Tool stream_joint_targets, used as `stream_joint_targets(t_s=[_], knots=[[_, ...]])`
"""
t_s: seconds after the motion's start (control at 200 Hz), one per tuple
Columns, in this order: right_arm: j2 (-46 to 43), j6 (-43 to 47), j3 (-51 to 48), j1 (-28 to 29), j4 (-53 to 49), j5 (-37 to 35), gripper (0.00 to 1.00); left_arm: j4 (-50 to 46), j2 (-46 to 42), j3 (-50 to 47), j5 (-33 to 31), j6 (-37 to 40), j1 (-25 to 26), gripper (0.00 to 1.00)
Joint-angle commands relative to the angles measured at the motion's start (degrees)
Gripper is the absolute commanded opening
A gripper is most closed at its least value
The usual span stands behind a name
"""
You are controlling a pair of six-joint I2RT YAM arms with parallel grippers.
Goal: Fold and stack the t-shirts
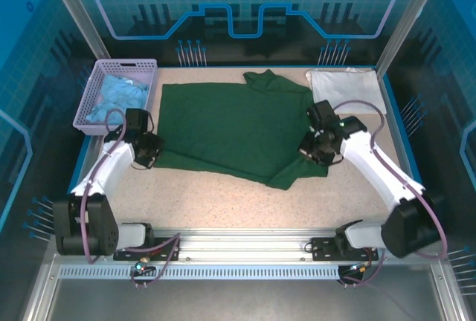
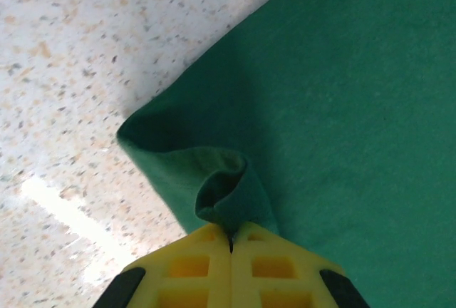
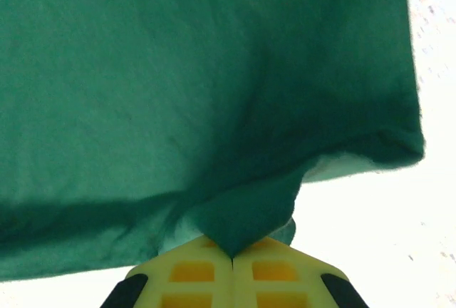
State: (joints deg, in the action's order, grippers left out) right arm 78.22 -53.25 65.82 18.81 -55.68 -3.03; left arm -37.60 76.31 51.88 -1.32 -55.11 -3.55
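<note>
The green t-shirt's corner (image 1: 161, 163) is in my closed left gripper; my right gripper should move the bulging near edge (image 1: 281, 183) outward until it lies straight, then let go.
A large dark green t-shirt (image 1: 230, 128) lies spread over the middle of the table. My left gripper (image 1: 151, 150) is shut on its near left corner, where the cloth curls into a small fold (image 2: 228, 197) at the yellow fingertips (image 2: 206, 251). At the shirt's right edge my right gripper (image 1: 316, 148) is shut on a pinch of green cloth (image 3: 242, 222), which lifts off the table. A folded white t-shirt (image 1: 344, 85) rests at the back right corner.
A lilac basket (image 1: 97, 87) with light blue cloth (image 1: 115, 98) stands at the back left. Speckled tabletop (image 1: 223, 202) lies bare in front of the shirt. Blue walls and metal posts enclose the table.
</note>
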Motion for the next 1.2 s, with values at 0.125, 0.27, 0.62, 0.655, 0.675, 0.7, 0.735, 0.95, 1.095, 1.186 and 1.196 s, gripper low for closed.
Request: stream_joint_targets(t_s=[0.125, 0.27, 0.62, 0.655, 0.675, 0.7, 0.735, 0.95, 1.095, 1.186, 1.196], knots=[[16.89, 4.23, 13.08, -5.57, 2.75, 4.27, 0.0, 0.27, 10.66, 7.4, -2.28, 0.77, -1.2, 0.0], [26.79, 4.33, 20.12, -7.14, 2.05, 6.73, 0.0, 0.36, 15.51, 9.53, -2.93, 0.65, -2.11, 0.0], [38.78, 2.4, 28.93, -12.02, 2.06, 11.17, 0.02, 1.3, 20.29, 10.57, -3.08, -0.41, -4.23, 0.08], [39.3, 2.28, 29.87, -12.44, 2.07, 11.35, 0.04, 1.15, 20.07, 10.8, -3.39, -0.51, -4.27, 0.08], [39.71, 2.32, 30.59, -12.66, 1.82, 11.5, 0.06, 1.12, 19.95, 11.06, -3.48, -0.46, -4.32, 0.1], [40.15, 2.42, 31.62, -12.9, 1.25, 11.59, 0.12, 0.92, 19.93, 11.41, -3.47, -0.3, -4.48, 0.14], [40.87, 2.48, 33.17, -13.41, 0.33, 11.71, 0.22, 0.26, 19.84, 12.18, -3.63, -0.1, -4.51, 0.22], [38.65, 3.36, 35.75, -16.9, -0.9, 13.98, 0.45, -0.34, 13.99, 12.79, -3.73, 0.81, -4.04, 0.41], [25.86, 7.08, 21.44, -15.67, 5.79, 14.02, 0.52, 1.73, 5.98, 8.77, -0.08, 3.1, -0.32, 0.35], [18.12, 8.21, 7.36, -15.01, 12.59, 18.67, 0.41, 5.52, 2.75, 3.93, 4.04, 4.49, 3.75, 0.28], [17.57, 8.24, 5.93, -15.02, 13.38, 19.35, 0.39, 6.31, 2.63, 3.4, 4.66, 4.64, 4.24, 0.28]])
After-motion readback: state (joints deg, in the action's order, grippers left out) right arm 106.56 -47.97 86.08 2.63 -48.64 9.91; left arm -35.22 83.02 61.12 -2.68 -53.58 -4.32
